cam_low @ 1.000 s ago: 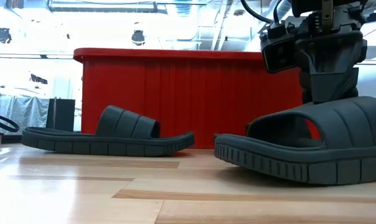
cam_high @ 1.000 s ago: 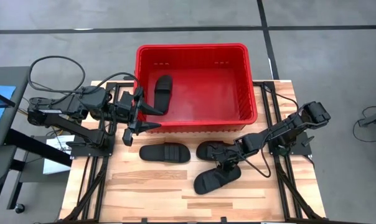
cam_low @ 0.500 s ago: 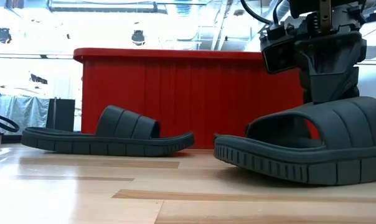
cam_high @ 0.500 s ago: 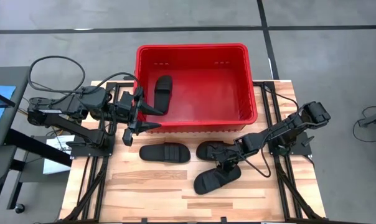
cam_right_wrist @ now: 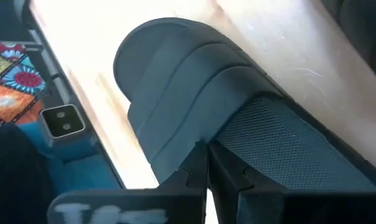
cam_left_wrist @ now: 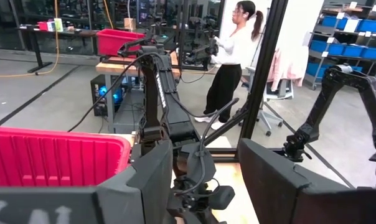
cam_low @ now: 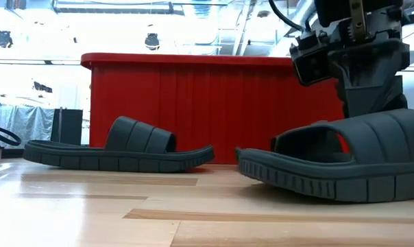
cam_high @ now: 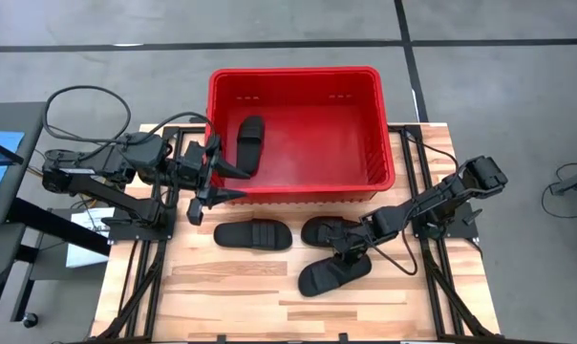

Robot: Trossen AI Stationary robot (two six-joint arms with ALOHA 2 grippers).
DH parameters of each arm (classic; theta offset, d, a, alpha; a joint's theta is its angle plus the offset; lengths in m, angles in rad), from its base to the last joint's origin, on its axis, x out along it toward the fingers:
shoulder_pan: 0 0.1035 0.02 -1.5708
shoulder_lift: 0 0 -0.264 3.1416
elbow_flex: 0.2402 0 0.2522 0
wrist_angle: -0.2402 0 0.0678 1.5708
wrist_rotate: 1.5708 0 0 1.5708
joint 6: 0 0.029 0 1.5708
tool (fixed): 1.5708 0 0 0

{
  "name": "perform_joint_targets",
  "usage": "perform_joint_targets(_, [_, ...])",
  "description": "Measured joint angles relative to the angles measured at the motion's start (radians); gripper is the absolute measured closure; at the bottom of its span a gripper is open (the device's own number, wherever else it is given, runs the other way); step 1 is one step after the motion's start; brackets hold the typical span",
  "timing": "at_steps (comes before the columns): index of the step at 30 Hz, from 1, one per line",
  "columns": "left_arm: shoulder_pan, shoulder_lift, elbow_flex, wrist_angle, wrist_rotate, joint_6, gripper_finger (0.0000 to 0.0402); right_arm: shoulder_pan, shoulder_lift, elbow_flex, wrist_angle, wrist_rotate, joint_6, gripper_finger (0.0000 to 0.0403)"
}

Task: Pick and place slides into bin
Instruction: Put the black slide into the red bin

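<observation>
The right gripper's fingers meet too shallow at the strap's edge (cam_right_wrist: 211,138), so the robot should open them, work one finger under the nearer slide's strap (cam_right_wrist: 235,118), and pinch deeper before lifting.
The red bin (cam_high: 384,143) stands at the table's far middle, with one black slide (cam_high: 248,143) lying on its floor by the left wall. Three slides lie on the table in front of it: one left (cam_high: 253,234), one middle (cam_high: 325,229) and one nearer (cam_high: 331,276). My right gripper (cam_high: 352,250) is shut on the nearer slide (cam_low: 330,165). My left gripper (cam_high: 222,183) is open and empty at the bin's near left corner; its spread fingers show in the left wrist view (cam_left_wrist: 206,186). My right gripper pinches the ribbed strap (cam_right_wrist: 194,134) of the nearer slide at the strap's edge, between its two fingers (cam_right_wrist: 244,180). The fingers come down on it slanting from the table's right. The slide's sole (cam_low: 296,180) rests on the table.
The bin's near wall (cam_low: 214,110) rises right behind the slides. The middle slide lies close beside my right gripper. Bare wood (cam_high: 231,287) lies toward the near edge. A person (cam_left_wrist: 228,56) stands in the room beyond the table.
My right gripper has gone a little toward the table's right edge, still shut on the strap, and the nearer slide has shifted slightly with it.
</observation>
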Motion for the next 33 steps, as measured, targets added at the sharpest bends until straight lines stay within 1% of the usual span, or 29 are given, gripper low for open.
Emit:
perform_joint_targets(7, [0.000, 0.000, 0.000, 0.001, 0.001, -0.004, 0.0226, 0.000, 0.000, 0.000, 0.009, -0.002, 0.000, 0.0403])
perform_joint_targets(14, [0.000, 0.000, 0.000, 0.000, 0.003, -0.004, 0.0226, -0.001, 0.000, -0.001, 0.071, -0.004, -0.023, 0.0396])
perform_joint_targets(17, [0.000, 0.000, 0.000, 0.001, 0.004, -0.003, 0.0226, -0.001, 0.000, -0.001, 0.073, -0.006, -0.027, 0.0376])
perform_joint_targets(28, [0.000, 0.000, 0.000, -0.005, 0.003, -0.003, 0.0226, 0.000, 0.000, -0.001, 0.085, -0.054, -0.029, 0.0274])
perform_joint_targets(33, [0.000, 0.000, 0.000, -0.006, 0.003, -0.003, 0.0226, 0.000, 0.000, -0.001, 0.113, -0.055, -0.029, 0.0242])
